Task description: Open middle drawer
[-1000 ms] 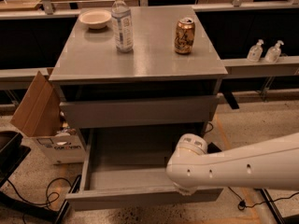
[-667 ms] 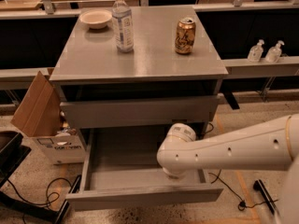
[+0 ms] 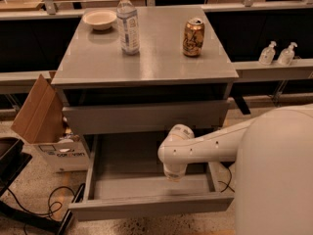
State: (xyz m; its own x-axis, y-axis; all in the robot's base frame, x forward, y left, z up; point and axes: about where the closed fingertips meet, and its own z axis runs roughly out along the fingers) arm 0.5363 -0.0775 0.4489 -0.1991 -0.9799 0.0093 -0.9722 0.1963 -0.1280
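My gripper is pointing down inside the middle drawer (image 3: 146, 183), behind its front panel (image 3: 181, 204). I should keep pushing toward that panel until the drawer comes out further.
The middle drawer (image 3: 151, 207) is pulled far out of the grey cabinet, and its bare grey inside is empty. Above it the taller uppermost drawer front (image 3: 146, 116) sits nearly flush with a dark gap over it. The lowest drawer is hidden beneath the open one. My white arm reaches in from the right. Its gripper (image 3: 173, 176) points down into the open drawer near the middle right, mostly hidden under the wrist.
On the cabinet top (image 3: 98, 67) stand a water bottle (image 3: 128, 23), a gold can (image 3: 193, 37) and a white bowl (image 3: 99, 18). An open cardboard box (image 3: 41, 116) stands at the left, with cables (image 3: 44, 204) on the floor. Two pump bottles (image 3: 278, 54) are on the right ledge.
My arm has swung left and slightly up over the drawer, and its upper part now looms larger at the right. The drawer stays open.
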